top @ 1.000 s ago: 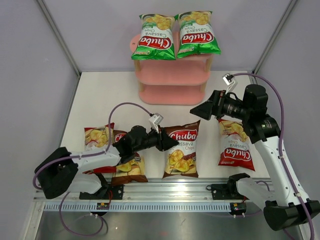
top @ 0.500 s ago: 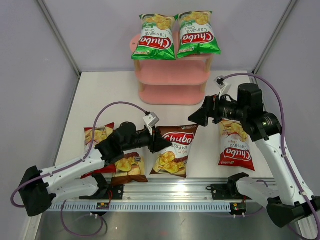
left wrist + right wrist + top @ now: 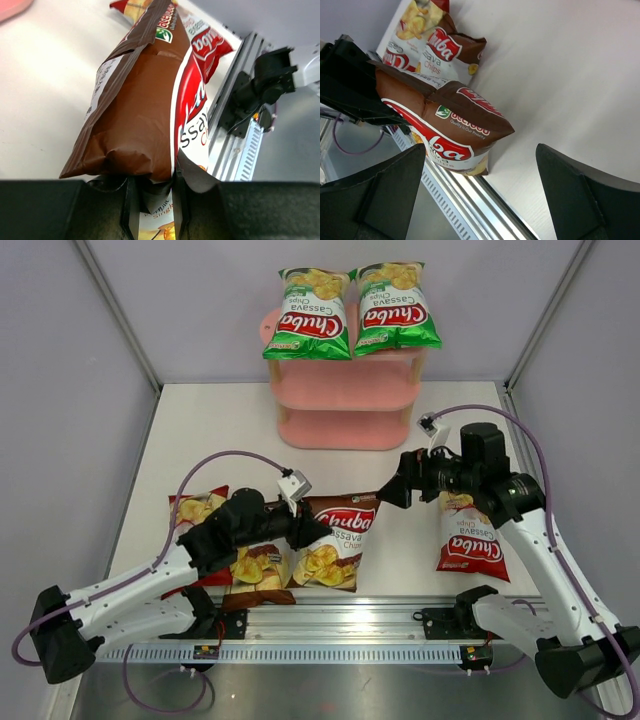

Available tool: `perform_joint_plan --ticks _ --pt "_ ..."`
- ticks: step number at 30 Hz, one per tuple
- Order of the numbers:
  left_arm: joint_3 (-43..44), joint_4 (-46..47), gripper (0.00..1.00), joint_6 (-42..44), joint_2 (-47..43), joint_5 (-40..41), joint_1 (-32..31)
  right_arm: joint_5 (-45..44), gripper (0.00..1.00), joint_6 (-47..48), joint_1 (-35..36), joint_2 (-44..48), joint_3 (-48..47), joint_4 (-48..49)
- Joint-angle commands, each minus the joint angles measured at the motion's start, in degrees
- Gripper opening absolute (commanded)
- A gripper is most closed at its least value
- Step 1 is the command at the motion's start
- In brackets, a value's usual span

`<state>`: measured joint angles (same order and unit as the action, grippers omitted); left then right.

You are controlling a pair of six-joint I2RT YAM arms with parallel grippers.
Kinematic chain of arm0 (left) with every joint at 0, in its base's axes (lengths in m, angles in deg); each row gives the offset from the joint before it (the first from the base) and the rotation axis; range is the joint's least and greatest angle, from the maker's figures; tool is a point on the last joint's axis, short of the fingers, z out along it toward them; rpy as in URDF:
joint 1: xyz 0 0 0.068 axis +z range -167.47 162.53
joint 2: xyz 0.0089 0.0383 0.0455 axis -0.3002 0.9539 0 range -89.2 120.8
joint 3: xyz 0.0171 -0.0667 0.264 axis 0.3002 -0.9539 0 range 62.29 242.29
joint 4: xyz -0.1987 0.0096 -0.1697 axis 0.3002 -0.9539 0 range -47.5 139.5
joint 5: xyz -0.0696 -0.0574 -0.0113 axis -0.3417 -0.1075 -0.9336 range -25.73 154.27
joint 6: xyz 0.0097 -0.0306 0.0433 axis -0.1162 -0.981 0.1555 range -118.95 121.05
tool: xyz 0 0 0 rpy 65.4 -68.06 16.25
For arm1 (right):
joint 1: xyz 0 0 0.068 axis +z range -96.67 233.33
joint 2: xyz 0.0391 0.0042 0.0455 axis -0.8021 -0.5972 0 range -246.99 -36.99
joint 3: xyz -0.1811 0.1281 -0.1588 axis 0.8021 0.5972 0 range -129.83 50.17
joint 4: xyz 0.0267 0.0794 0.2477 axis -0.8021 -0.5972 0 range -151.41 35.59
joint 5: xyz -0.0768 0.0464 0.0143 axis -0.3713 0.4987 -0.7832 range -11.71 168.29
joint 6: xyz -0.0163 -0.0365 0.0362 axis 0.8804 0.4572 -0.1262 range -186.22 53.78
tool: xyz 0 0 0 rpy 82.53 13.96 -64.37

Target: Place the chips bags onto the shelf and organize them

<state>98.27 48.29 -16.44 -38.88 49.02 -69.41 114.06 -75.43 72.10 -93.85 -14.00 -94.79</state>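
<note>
My left gripper is pinching the brown chips bag by its side [image 3: 317,543], and the bag is slanting. My right gripper should grab its brown top end [image 3: 366,503] and take the bag to the shelf.
My left gripper [image 3: 304,530] is shut on the long side of a brown chips bag [image 3: 335,540], which is turned on its edge low over the table; in the left wrist view the brown chips bag [image 3: 140,115] runs away from the left gripper [image 3: 152,200]. My right gripper [image 3: 392,488] hangs open just right of that bag, and the right wrist view shows the brown chips bag [image 3: 445,125] ahead of the open right gripper [image 3: 480,185]. Two green bags [image 3: 313,315] [image 3: 396,308] lie on top of the pink shelf [image 3: 345,405].
A second brown bag [image 3: 258,575] and a red bag [image 3: 195,510] lie under my left arm. Another red bag [image 3: 470,535] lies under my right arm. The metal rail [image 3: 340,620] runs along the front table edge. The shelf's lower boards hold nothing visible.
My left gripper has drawn the brown bag left and toward the front, turning it onto its edge. My right arm has swung left and lower, closer to the bag, still open.
</note>
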Motion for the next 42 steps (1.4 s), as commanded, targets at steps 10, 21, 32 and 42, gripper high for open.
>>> perform_joint_plan --ticks 10,21,32,42 --pt "1.81 5.43 0.0 7.56 6.54 -17.79 -2.54 -4.77 0.99 12.81 12.7 -6.16 -7.65 -10.33" --pt "3.11 5.44 0.0 8.97 3.9 -23.78 -3.69 4.13 0.99 14.13 19.63 -6.15 -5.01 -13.4" --pt "8.92 3.14 0.0 10.03 7.33 -22.19 -3.69 3.07 0.9 12.82 22.98 -7.91 0.08 -11.22" --pt "11.21 3.76 0.0 9.59 7.68 -22.02 -1.06 4.31 0.59 12.73 23.86 -10.37 0.7 -10.51"
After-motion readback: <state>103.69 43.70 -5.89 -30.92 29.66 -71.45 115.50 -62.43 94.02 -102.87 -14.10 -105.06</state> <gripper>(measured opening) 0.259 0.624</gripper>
